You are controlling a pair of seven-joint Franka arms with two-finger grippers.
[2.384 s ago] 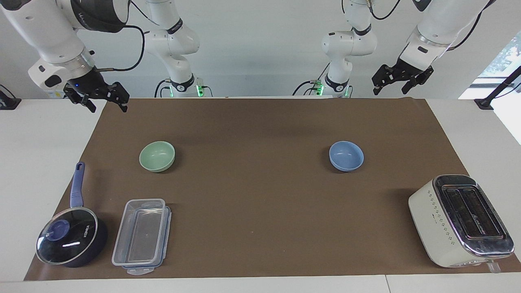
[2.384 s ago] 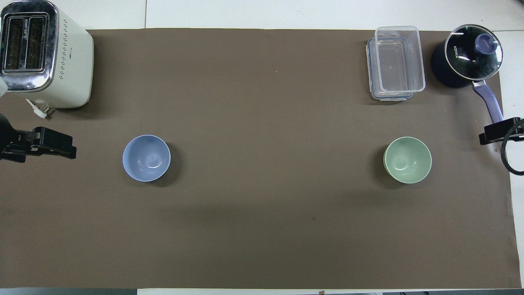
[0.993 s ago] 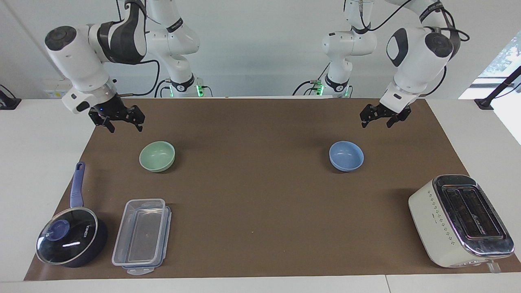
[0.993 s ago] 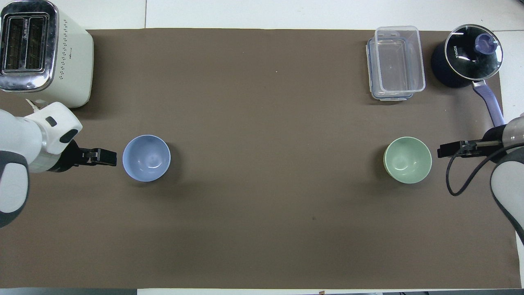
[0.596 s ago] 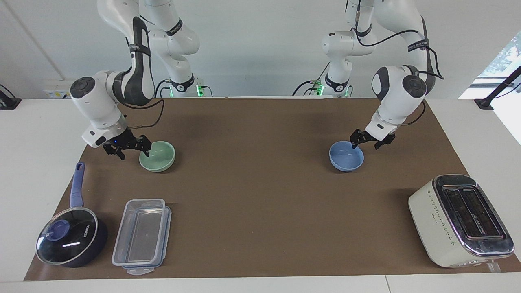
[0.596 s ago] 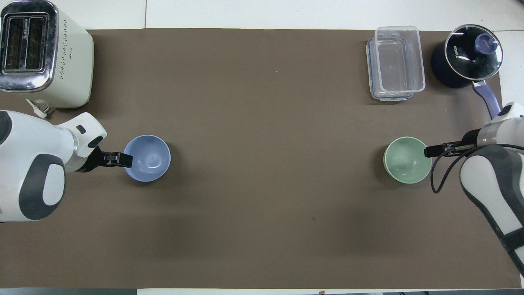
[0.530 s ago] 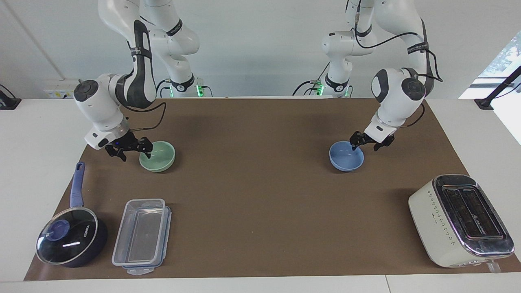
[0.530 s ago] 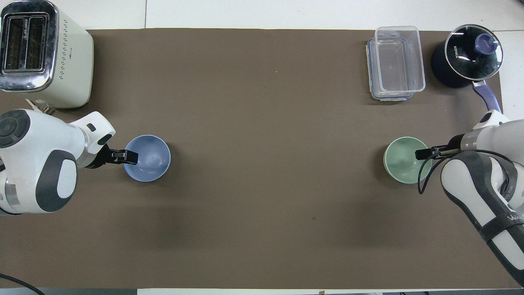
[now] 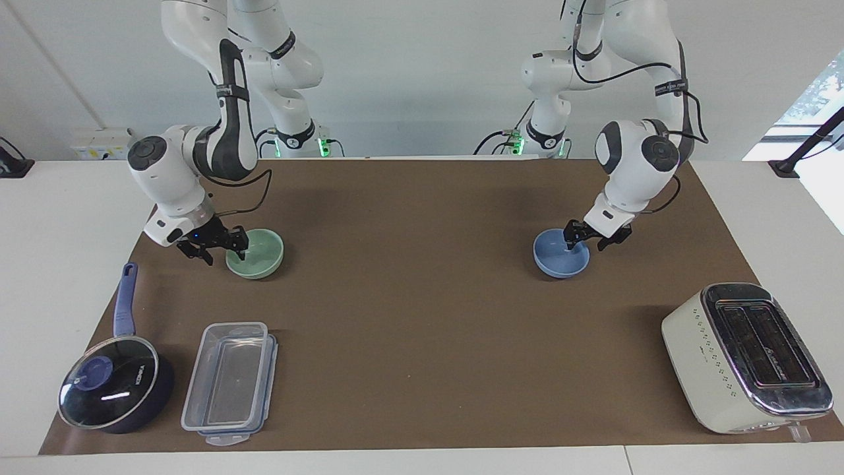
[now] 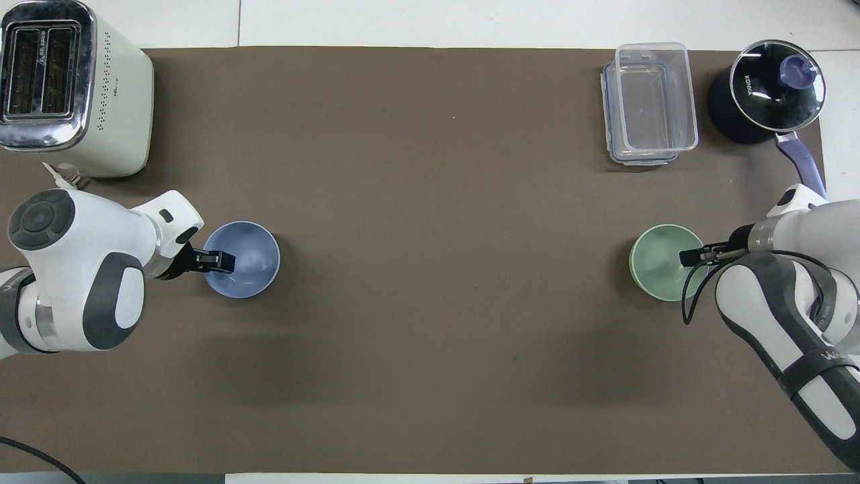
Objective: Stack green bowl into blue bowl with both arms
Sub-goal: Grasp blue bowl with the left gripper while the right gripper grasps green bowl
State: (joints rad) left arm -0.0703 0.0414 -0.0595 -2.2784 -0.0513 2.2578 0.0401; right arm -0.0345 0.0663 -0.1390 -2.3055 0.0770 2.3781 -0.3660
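Note:
The green bowl point(image 10: 662, 265) will hide the blue bowl's rim point(image 10: 270, 233) from above when the robot stacks the two, because their rims look about equally wide.
The pale green bowl point(image 9: 262, 256) stands on the brown mat toward the right arm's end of the table, also in the overhead view point(image 10: 655, 272). The light blue bowl point(image 9: 556, 262) stands toward the left arm's end, also in the overhead view point(image 10: 254, 265). My right gripper point(image 9: 224, 253) is open and low at the green bowl's rim, one finger inside and one outside point(image 10: 695, 256). My left gripper point(image 9: 585, 243) is open and straddles the blue bowl's rim the same way point(image 10: 216, 259). Both bowls rest on the mat.
A white toaster point(image 9: 745, 356) stands farther from the robots at the left arm's end. A clear plastic container point(image 9: 227, 382) and a dark blue saucepan with a glass lid point(image 9: 112, 389) stand farther out at the right arm's end. The brown mat point(image 9: 422, 297) covers the table.
Both grippers have come down from above the table's ends and moved in over their bowls' outer rims. The bowls have not moved.

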